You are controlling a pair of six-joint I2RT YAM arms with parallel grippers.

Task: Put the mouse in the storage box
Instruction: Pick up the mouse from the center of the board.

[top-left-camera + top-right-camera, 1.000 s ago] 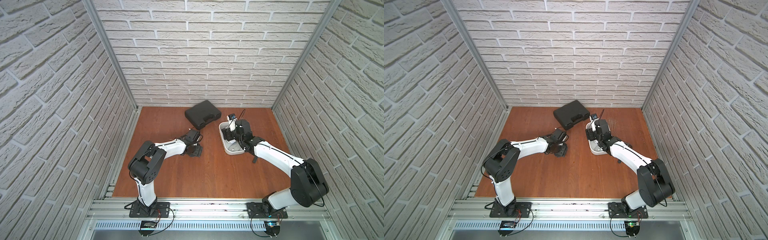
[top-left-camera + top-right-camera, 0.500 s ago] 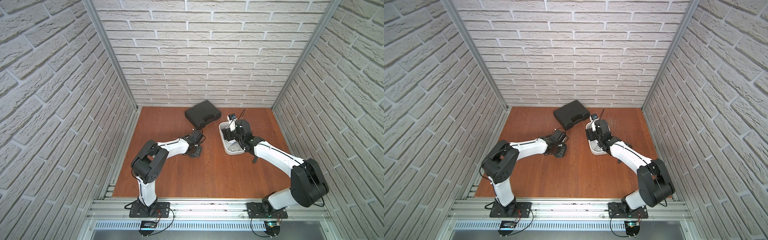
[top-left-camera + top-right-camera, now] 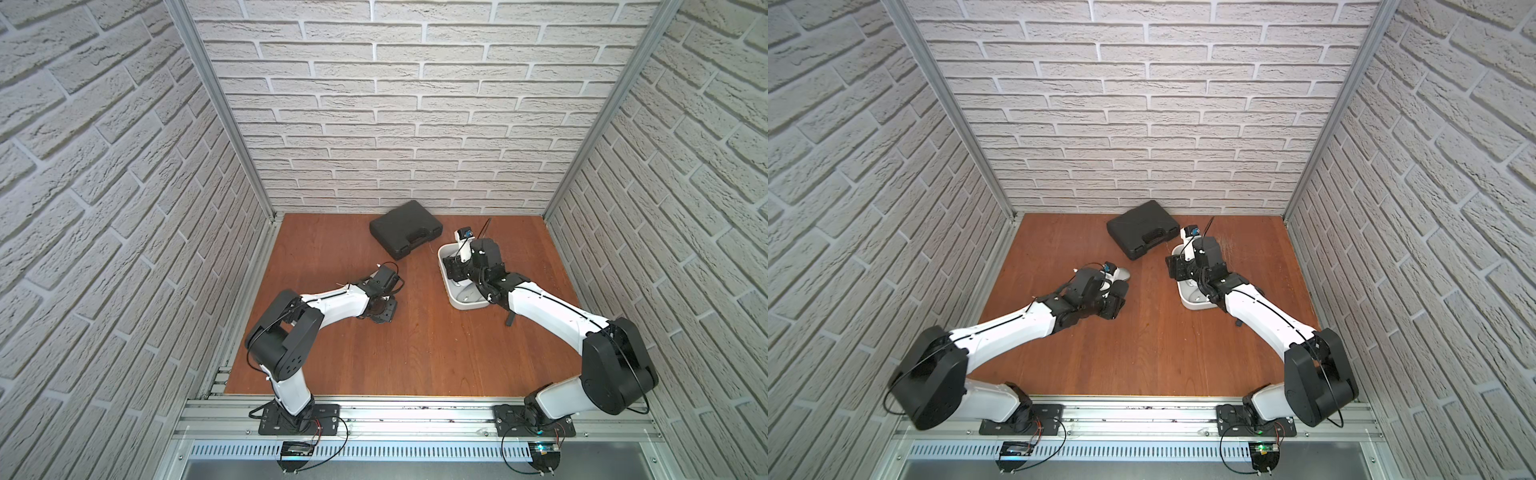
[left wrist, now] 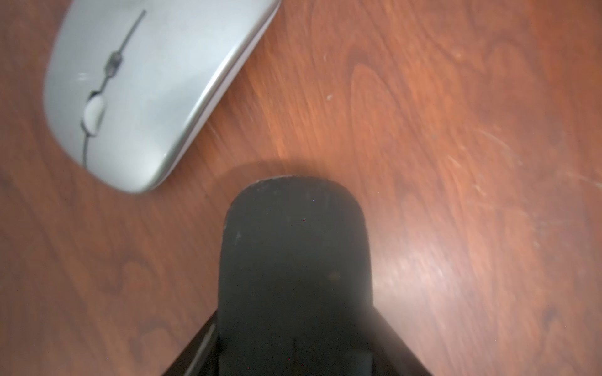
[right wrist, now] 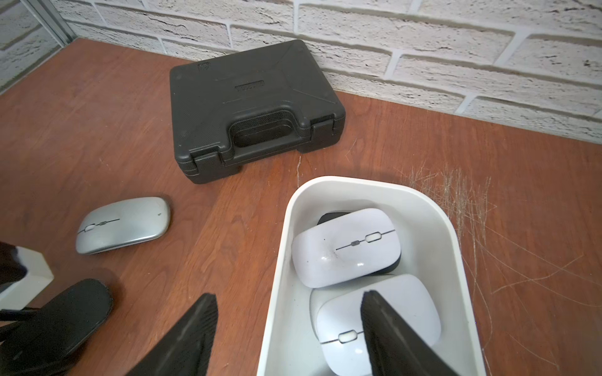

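My right gripper should grab the mouse's loose end (image 5: 94, 299) and put it inside the storage box, because my left gripper is holding the black mouse (image 4: 294, 257) well short of the box.
A silver mouse (image 4: 140, 91) lies flat on the wooden table, also seen in the right wrist view (image 5: 123, 224) and in a top view (image 3: 1123, 273). My left gripper (image 4: 294, 182) is low over the table just beside it, jaws apart around a black mouse. It does not touch the silver mouse. The white storage box (image 5: 283, 260) stands to the right in both top views (image 3: 467, 305) (image 3: 1196, 305). My right gripper (image 5: 288, 296) is open astride its left wall, one finger over the table and one over a white mouse (image 5: 384, 319) inside.
A second white mouse (image 5: 345, 247) lies in the box on top of a dark object (image 5: 332, 216). A shut black hard-shell case (image 3: 405, 228) (image 5: 250, 107) sits by the back wall, left of the box. Brick walls close in three sides.
My left gripper's jaws are closing beside the silver mouse without taking hold of it. The right arm has not moved.
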